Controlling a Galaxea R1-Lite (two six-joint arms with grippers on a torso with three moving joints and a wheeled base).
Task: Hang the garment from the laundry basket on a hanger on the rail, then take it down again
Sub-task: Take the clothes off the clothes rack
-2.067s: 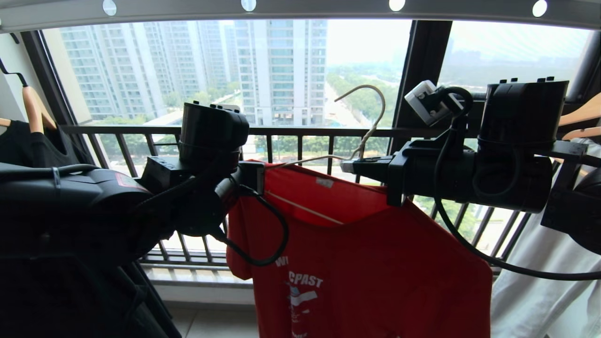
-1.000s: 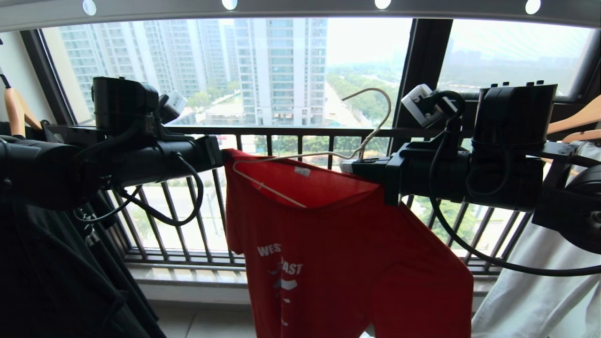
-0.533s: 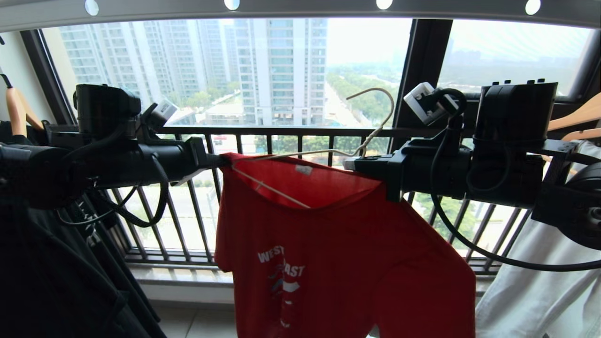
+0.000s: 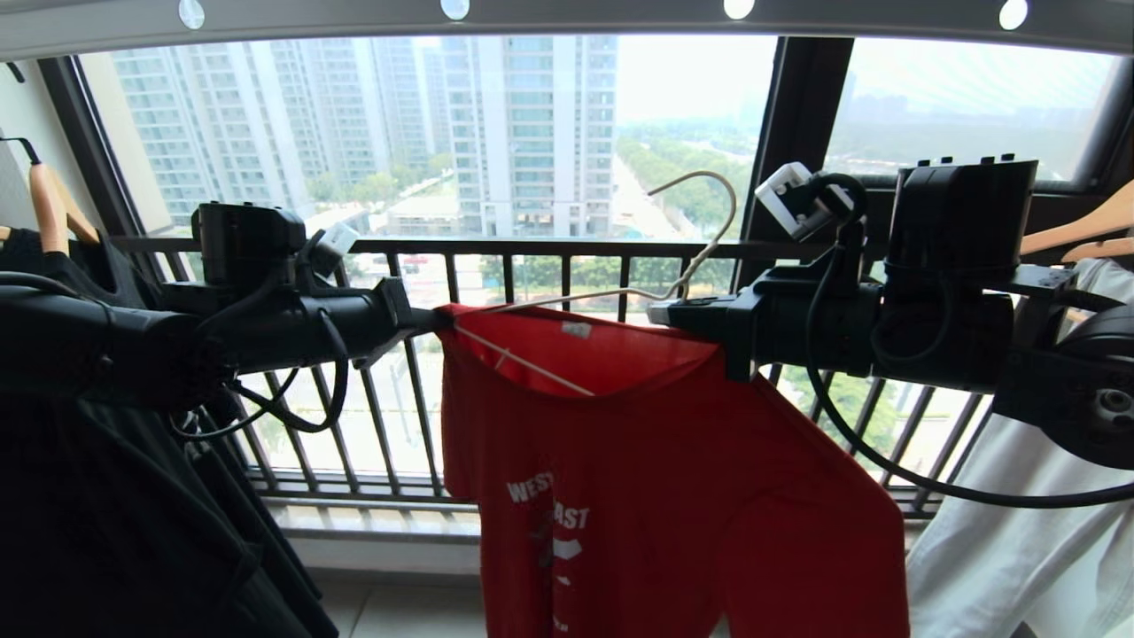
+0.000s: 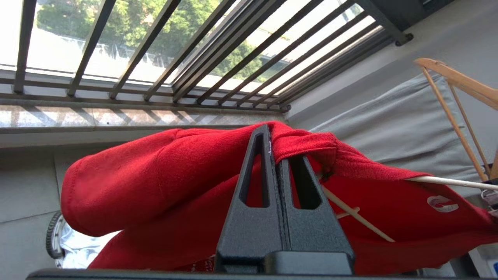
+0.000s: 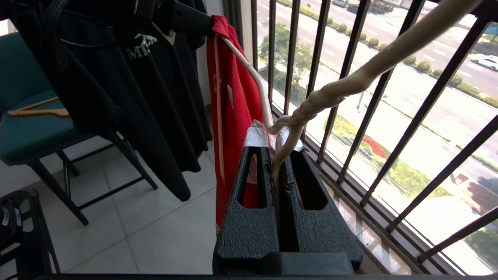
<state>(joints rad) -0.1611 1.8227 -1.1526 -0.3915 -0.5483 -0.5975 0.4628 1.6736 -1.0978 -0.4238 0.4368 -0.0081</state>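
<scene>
The garment's collar is pulled tight around the hanger arm's tip [image 4: 456,312]. My left gripper should lower the garment's shoulder [image 4: 459,346] and move it inward to get it clear of the tip.
The garment [image 4: 673,478], a red T-shirt, hangs from the hanger [image 4: 709,221] below the rail [image 4: 567,19]; the hanger's hook is off the rail. My right gripper [image 6: 278,142] is shut on the hanger [image 6: 311,105] just under its twisted neck and holds it level in front of the window railing. My left gripper [image 5: 274,153] is shut on a fold of the garment [image 5: 155,167] at its shoulder, beside the hanger's wire arm [image 5: 362,217]. In the head view the left gripper [image 4: 434,319] is at the garment's left shoulder. Whether the laundry basket shows I cannot tell.
Black shirts [image 4: 106,496] hang on wooden hangers [image 4: 49,208] at the left. A pale grey garment [image 4: 1028,496] hangs at the right. The dark window railing [image 4: 549,248] runs close behind. A green chair [image 6: 31,132] with a wooden hanger on it stands on the tiled floor.
My left gripper, shut on the garment's shoulder, has turned and shifted a little right and down. The right gripper and the hanger have kept their place.
</scene>
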